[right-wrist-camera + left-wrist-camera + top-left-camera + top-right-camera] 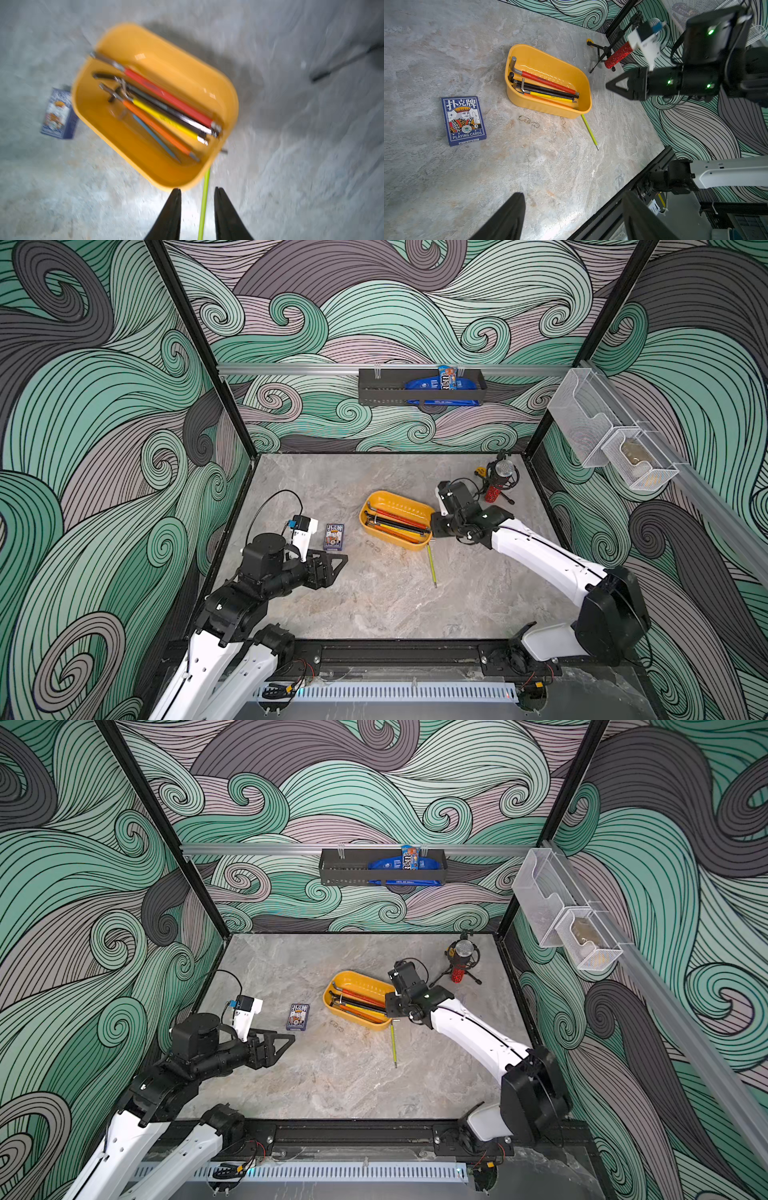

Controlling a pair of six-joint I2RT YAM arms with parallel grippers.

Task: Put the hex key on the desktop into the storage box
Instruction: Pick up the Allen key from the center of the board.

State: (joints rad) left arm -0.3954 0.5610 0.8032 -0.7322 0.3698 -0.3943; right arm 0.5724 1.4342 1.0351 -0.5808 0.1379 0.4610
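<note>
My right gripper has the green hex key lined up in the gap between its open fingers. It should keep going down beside the storage box and close there.
A thin green hex key lies on the grey marble desktop. Its far end touches the near right corner of the yellow storage box. Several coloured hex keys lie inside the box. My right gripper hovers open at that corner. In the blurred right wrist view the green hex key runs between its fingers and touches neither. My left gripper stands open and empty over the left of the desktop, well away from the green hex key.
A blue playing-card pack lies left of the box. A red microphone on a tripod stands at the back right. A black wall rack and white mesh baskets hang on the walls.
</note>
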